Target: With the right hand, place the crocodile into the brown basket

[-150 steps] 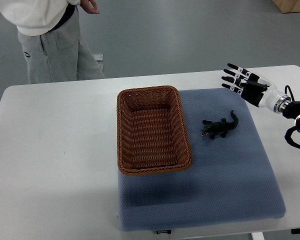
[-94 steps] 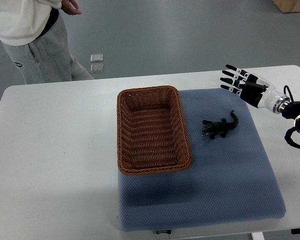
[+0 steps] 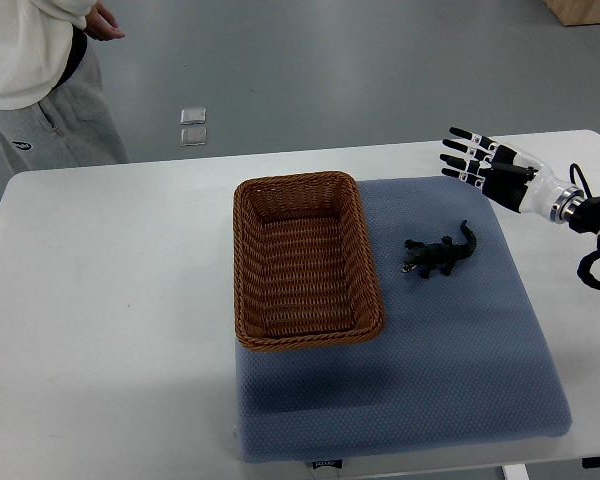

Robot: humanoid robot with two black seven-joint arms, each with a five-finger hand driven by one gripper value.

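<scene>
The spread fingers of my right gripper point past the crocodile's tail (image 3: 469,238). I should pull back, turn the wrist and put the thumb and fingers around the crocodile's body (image 3: 442,254).
A small dark green toy crocodile (image 3: 439,254) lies on the blue mat (image 3: 450,350), just right of the brown wicker basket (image 3: 302,190). The basket holds nothing. My right hand (image 3: 472,160) comes in from the right edge and hovers over the mat's far right corner, above and to the right of the crocodile. Its fingers are spread and hold nothing. The left arm does not show.
The mat lies on a white table (image 3: 100,300). A person (image 3: 35,80) in a white top and grey trousers stands beyond the table's far left corner. Two small square tiles (image 3: 192,126) lie on the floor behind the table.
The person has stepped to the left, away from the table. My right hand has stayed about where it was, still spread.
</scene>
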